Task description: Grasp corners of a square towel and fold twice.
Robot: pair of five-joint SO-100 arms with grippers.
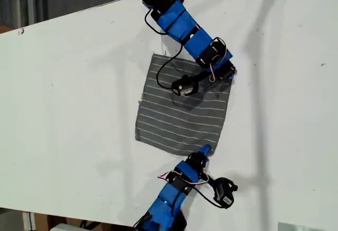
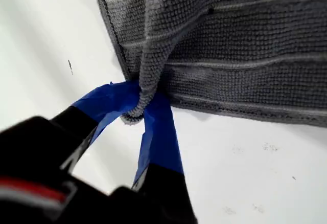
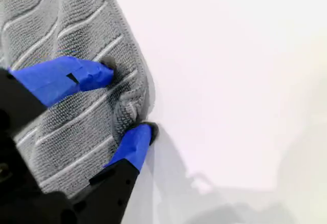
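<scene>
My gripper is pinching the towel's corner, which bends into a soft fold (image 2: 154,55), so the towel should fold over and its far edge (image 1: 142,100) should stay in place when I carry the corners across.
The square towel (image 1: 179,120) lies flat on the white table, dark grey with thin white stripes. My first gripper (image 1: 205,149) reaches in from the exterior view's top and is shut on the towel's upper right corner (image 2: 134,112), which is pinched into a ridge between the blue fingers (image 2: 158,132). My second gripper (image 1: 228,74) comes from the exterior view's bottom, its arm lying mostly clear of the towel. It is open at the lower right corner: one fingertip (image 3: 99,73) presses on the towel (image 3: 56,29), the other (image 3: 140,134) sits at its edge, with a small bulge of cloth (image 3: 127,109) between them.
The white table (image 1: 68,109) extends wide to the exterior view's left and right of the towel. Its far edge (image 1: 79,10) runs diagonally across the exterior view's top left. A black camera module (image 1: 185,86) hangs over the towel, another (image 1: 224,191) beside the second arm.
</scene>
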